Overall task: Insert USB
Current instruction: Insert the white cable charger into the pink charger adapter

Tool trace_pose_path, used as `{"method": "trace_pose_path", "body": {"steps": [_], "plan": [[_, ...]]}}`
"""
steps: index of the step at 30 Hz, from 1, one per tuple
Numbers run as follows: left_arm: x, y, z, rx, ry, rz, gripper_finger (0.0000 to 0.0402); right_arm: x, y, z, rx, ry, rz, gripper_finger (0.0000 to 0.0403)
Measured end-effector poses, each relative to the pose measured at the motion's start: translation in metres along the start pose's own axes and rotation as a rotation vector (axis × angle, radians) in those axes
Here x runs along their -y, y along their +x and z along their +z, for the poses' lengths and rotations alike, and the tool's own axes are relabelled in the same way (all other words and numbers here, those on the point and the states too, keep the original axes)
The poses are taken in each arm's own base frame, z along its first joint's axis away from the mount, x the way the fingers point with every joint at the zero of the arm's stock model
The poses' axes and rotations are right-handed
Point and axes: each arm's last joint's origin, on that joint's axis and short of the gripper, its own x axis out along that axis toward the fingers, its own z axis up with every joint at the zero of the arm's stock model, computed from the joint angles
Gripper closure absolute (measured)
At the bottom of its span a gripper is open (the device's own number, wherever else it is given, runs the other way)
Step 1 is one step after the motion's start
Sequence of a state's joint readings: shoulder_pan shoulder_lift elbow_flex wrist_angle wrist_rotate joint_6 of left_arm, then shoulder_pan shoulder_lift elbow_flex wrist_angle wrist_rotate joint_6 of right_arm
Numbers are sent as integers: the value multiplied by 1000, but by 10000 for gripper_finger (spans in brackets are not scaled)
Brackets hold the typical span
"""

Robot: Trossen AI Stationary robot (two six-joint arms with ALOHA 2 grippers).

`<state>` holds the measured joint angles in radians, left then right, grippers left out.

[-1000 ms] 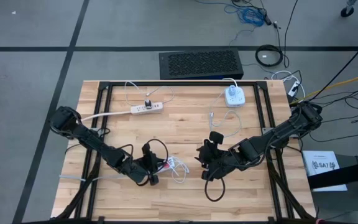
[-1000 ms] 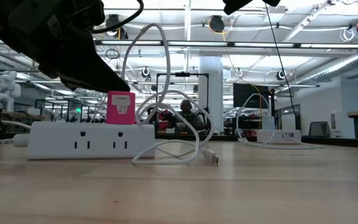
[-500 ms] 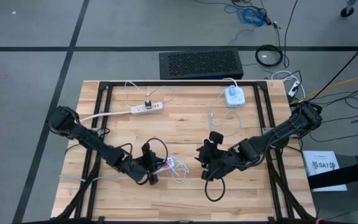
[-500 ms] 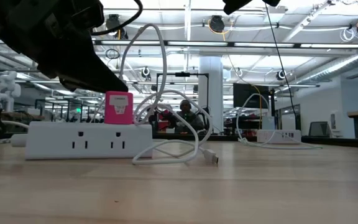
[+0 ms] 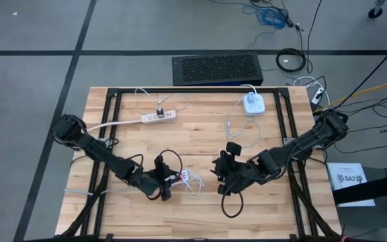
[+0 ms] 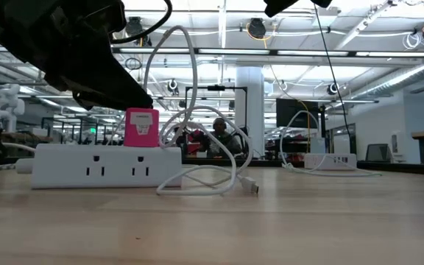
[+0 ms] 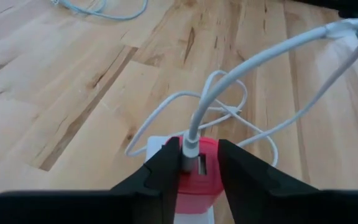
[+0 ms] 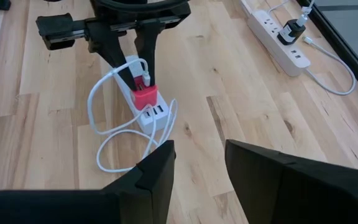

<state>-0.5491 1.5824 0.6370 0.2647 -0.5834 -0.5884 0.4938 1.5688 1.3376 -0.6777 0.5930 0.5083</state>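
My left gripper's open fingers straddle the USB plug's sides, so I should raise them and close them over the plug's cable end to press it down.
A pink charger stands plugged upright into a short white power strip on the wooden table, left of centre and toward its near side. A white USB plug sits in the charger's top. Its white cable arches up, then coils on the table beside the strip. My left gripper is open, slanting down over the charger with one finger on each side of the plug. My right gripper hangs open above the table's middle, holding nothing and looking toward the charger. My left gripper straddles the USB plug where it enters the charger's top, coming from the table's left and slanting down. A gap shows between the plug and one finger. The other finger stands right beside the plug; whether it touches I cannot tell.
A longer white power strip with a black adapter lies at the far left. A white outlet hub with its cable sits at the far right. The cable's loose connector end lies beside the coil. A black frame rims the table.
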Motion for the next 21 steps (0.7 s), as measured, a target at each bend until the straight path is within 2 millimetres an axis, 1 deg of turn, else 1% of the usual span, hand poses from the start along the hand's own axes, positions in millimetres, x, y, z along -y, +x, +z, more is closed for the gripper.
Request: {"method": "trace_pose_path", "body": {"steps": [9,21], "plan": [[-2,-7,8,46,56,25,265,0,0,0,0,0,0,268],[-2,-13,17,93,59,29,262,0,0,0,0,0,1,268]]}}
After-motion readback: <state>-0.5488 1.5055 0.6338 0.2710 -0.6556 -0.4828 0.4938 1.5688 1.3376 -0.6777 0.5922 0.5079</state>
